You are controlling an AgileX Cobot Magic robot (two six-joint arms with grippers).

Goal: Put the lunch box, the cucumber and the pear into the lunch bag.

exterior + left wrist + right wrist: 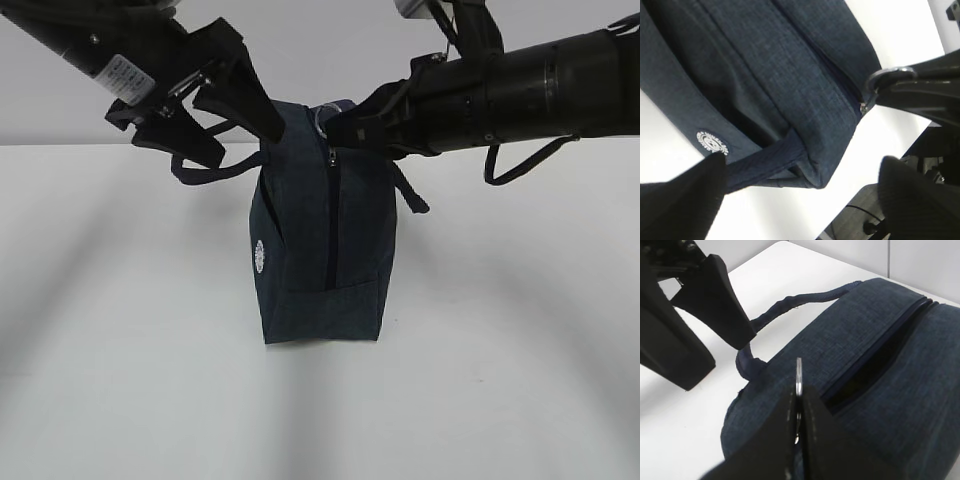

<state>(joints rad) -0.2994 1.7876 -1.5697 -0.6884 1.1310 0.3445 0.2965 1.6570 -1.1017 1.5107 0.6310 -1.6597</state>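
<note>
The lunch bag's corner [290, 114] stands loose between my left gripper's open fingers, so these fingers should close tightly on the handle strap's root [795, 145] before my right gripper pulls the zipper.
The dark navy lunch bag [325, 240] stands on end on the white table, its white round logo [261, 255] facing left. My right gripper [328, 128] is shut on the metal ring pull [799, 371] of the zipper at the bag's top. In the right wrist view the zipper shows a dark gap [867, 372]. My left gripper [248, 148] is open at the bag's upper left corner. Its jaws stand wide apart, with the bag's corner and a handle strap [765, 160] between them. The lunch box, cucumber and pear are out of view.
The white table [500, 380] spreads all round the bag. One loop handle [205, 172] hangs to the left under my left gripper, the other [410, 195] to the right. Grey wall lies behind.
</note>
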